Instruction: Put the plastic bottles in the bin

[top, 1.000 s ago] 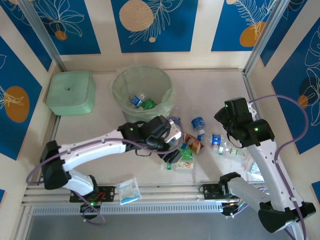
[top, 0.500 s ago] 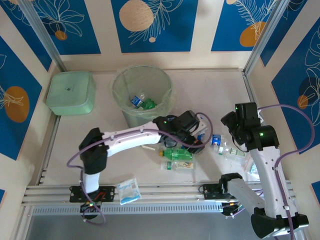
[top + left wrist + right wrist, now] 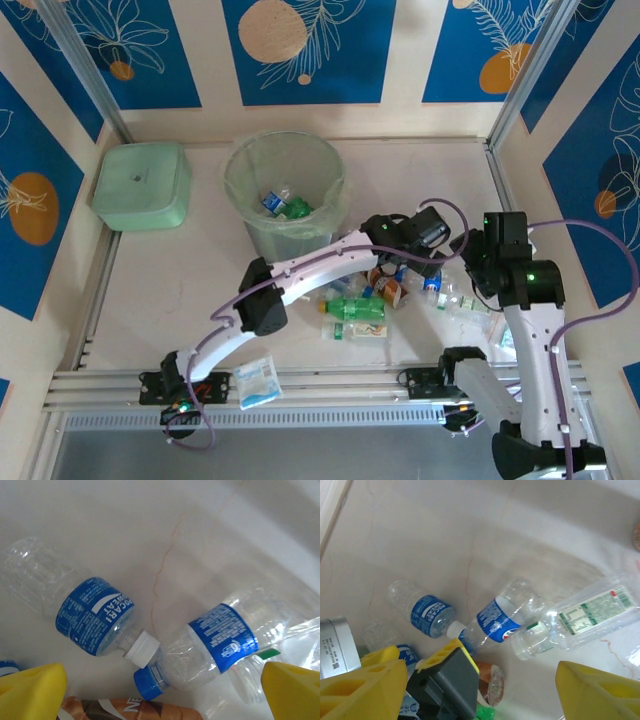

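I should back my left gripper off and use it to take the clear bottle [image 3: 357,331] beside the green bottle, because it is crowding my right gripper over the cap-to-cap bottles [image 3: 148,661].
The bin [image 3: 285,185] stands at the back middle with a few bottles in it. Right of it lies a pile of plastic bottles: a green one [image 3: 355,307], a brown-labelled one [image 3: 388,290], a blue-labelled one [image 3: 432,282] and a long clear one [image 3: 465,303]. My left gripper [image 3: 418,255] hangs open over the pile. Below its fingers lie a white-capped bottle [image 3: 95,617] and a blue-capped bottle [image 3: 210,650], cap to cap. My right gripper [image 3: 478,262] hovers open close by. It looks down on the same pair [image 3: 502,615] and the long clear bottle [image 3: 580,615].
A square pale-green lidded box [image 3: 142,184] sits at the back left. A flat white-and-blue packet [image 3: 256,381] lies by the near rail. The left gripper's grey body [image 3: 450,680] is at the left edge of my right wrist view. The right wall rail [image 3: 505,180] runs close.
The left arm has swung right, from the green bottle to above the blue-labelled pair, with its jaws opening wider. The right gripper has shifted slightly right.
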`<action>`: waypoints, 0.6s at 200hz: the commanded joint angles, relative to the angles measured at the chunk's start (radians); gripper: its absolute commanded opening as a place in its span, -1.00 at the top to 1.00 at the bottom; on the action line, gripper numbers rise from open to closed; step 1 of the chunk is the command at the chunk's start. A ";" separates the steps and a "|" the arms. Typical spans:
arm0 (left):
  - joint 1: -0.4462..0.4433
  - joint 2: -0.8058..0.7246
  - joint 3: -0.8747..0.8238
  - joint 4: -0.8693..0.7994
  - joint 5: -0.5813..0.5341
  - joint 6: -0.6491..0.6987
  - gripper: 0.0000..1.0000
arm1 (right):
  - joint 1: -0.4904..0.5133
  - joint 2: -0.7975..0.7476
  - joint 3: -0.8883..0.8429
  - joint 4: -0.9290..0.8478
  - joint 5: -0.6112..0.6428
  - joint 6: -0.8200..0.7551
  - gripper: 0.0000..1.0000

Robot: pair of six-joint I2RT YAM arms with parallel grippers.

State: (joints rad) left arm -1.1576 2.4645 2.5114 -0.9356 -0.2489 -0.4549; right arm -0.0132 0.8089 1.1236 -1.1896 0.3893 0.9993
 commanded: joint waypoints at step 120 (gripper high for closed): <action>0.072 0.043 0.016 -0.057 0.049 -0.143 -0.97 | -0.064 -0.115 0.044 0.013 -0.106 -0.073 -0.55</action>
State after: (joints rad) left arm -1.0622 2.5370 2.5145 -0.9871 -0.2157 -0.6212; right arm -0.0792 0.6785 1.1446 -1.1847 0.3084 0.9562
